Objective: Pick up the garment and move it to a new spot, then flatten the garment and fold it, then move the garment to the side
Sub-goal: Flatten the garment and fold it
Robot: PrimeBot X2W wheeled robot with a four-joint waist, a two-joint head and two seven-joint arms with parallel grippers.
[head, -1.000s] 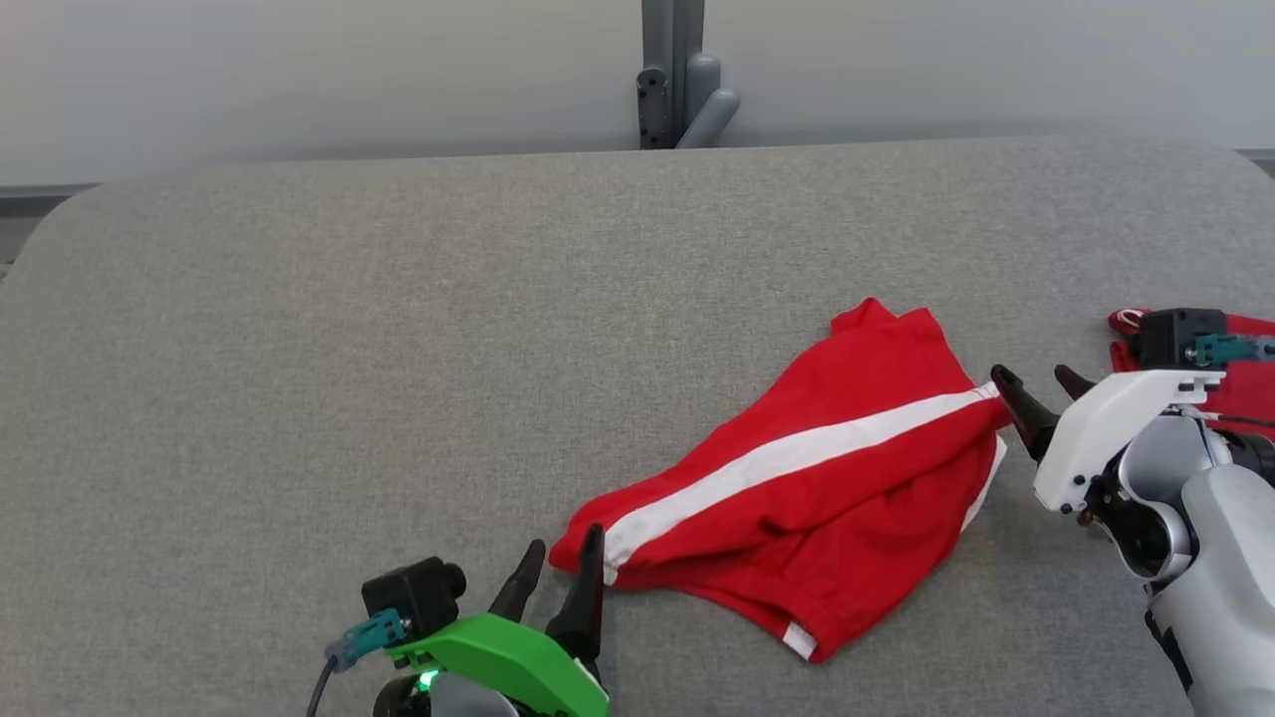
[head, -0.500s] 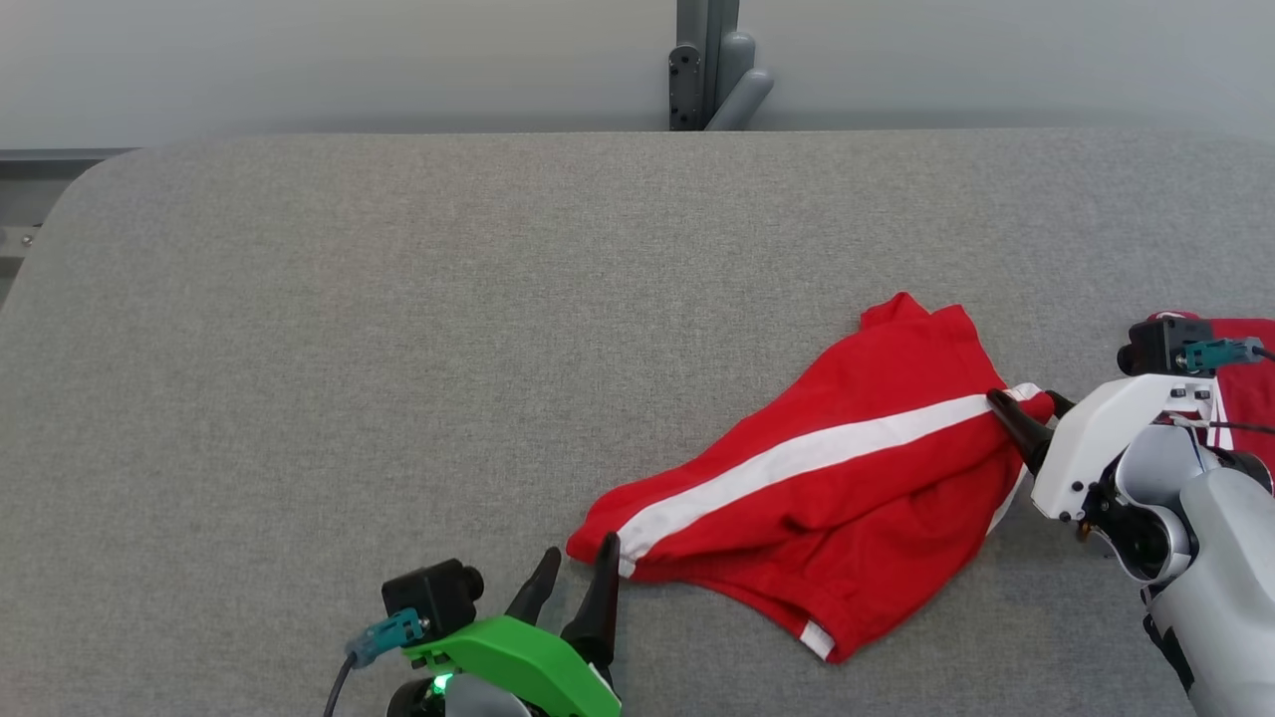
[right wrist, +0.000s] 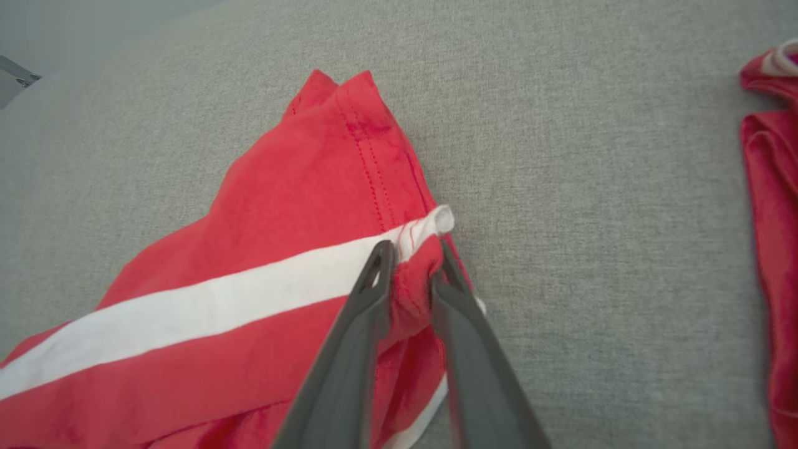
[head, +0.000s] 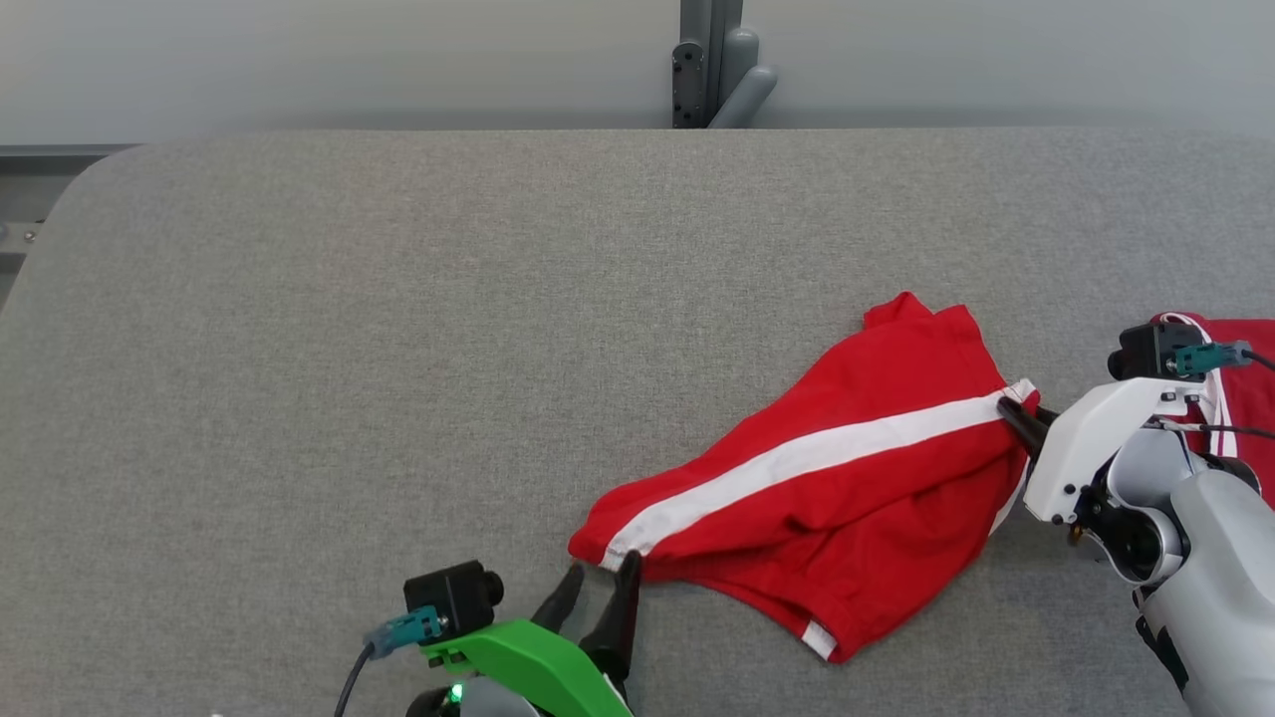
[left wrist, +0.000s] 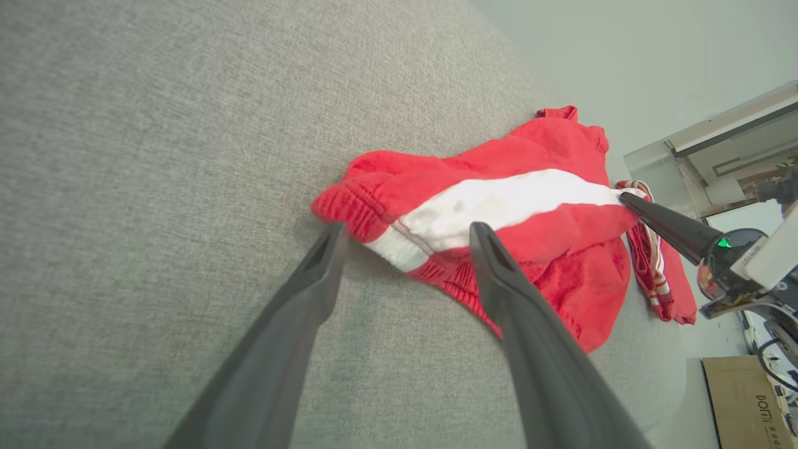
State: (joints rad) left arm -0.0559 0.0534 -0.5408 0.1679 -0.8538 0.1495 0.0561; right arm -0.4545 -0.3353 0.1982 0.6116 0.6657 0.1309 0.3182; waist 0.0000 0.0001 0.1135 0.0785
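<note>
My gripper will lift the waistband corner (head: 612, 555), and another striped leg should spread out then, because a white patch (head: 819, 639) shows at the garment's near edge.
The garment (head: 847, 488), red shorts with a white side stripe, lies rumpled on the grey table (head: 398, 349), right of centre. My right gripper (head: 1016, 410) is at its right end, fingers pinched on a bunched fold of the hem by the stripe's end; in the right wrist view the gripper (right wrist: 413, 252) has red cloth squeezed between its tips. My left gripper (head: 603, 568) stands open at the lower left corner of the garment (left wrist: 499, 206). In the left wrist view that gripper (left wrist: 408, 232) straddles the waistband corner, right fingertip over the cloth, left fingertip on bare table.
A second red garment (head: 1245, 383) with white trim lies at the table's right edge, behind my right wrist. A grey post (head: 712, 65) rises behind the table's far edge. A cardboard box (left wrist: 748, 399) sits on the floor beyond the table.
My right gripper has moved left onto the hem and closed on it. The left gripper has crept toward the waistband corner, still open. The head view has shifted slightly.
</note>
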